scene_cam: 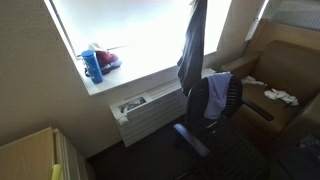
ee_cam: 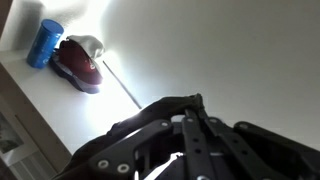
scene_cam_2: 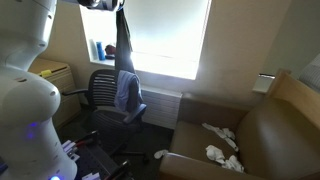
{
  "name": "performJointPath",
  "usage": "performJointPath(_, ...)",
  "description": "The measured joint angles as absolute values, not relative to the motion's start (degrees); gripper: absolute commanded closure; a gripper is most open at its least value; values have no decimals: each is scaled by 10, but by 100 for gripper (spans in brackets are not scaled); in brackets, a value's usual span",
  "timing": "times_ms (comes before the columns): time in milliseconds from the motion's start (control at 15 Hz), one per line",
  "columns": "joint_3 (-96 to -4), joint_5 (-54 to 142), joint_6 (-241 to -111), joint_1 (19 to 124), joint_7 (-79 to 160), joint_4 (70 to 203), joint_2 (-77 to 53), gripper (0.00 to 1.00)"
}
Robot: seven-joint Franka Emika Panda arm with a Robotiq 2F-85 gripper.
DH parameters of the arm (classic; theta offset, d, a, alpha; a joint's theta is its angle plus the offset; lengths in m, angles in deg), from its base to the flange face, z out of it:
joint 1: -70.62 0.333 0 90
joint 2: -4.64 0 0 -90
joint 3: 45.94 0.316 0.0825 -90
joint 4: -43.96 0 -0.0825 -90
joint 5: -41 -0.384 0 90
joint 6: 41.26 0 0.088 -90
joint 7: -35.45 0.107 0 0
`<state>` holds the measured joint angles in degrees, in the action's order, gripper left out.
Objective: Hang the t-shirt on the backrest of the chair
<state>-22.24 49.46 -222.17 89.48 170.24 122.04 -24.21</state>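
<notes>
The t-shirt's lower end (scene_cam: 187, 86) is hanging on the window side of the backrest, so the robot's gripper should swing back over the chair (scene_cam: 228, 92) and lay the t-shirt's upper end across.
A dark blue t-shirt (scene_cam: 192, 45) hangs in a long strip from my gripper (scene_cam_2: 118, 6) in front of the bright window. Its lower end hangs by the backrest of the black office chair (scene_cam: 228, 98), as both exterior views show, with the shirt (scene_cam_2: 126, 70) and the chair (scene_cam_2: 101, 88) also in the second one. In the wrist view my gripper (ee_cam: 192, 108) is shut, with dark cloth (ee_cam: 150, 112) pinched at the fingertips. In the exterior view facing the sill, the gripper itself is above the frame.
A blue bottle (scene_cam: 93, 66) and a red object (scene_cam: 109, 60) sit on the windowsill and also show in the wrist view (ee_cam: 44, 43). A wall heater (scene_cam: 150, 106) is under the window. A brown armchair (scene_cam_2: 275, 130) holds white cloths (scene_cam_2: 222, 152). My white arm base (scene_cam_2: 25, 90) is near the chair.
</notes>
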Motion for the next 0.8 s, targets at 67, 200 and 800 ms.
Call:
performJointPath(67,-223,477,-2205,901,1705,1220,-240,99)
performJointPath(200,-237,474,-2164,911,1741,1220,-233,99)
performJointPath(800,-278,404,-1984,930,1722,1218,-156,99)
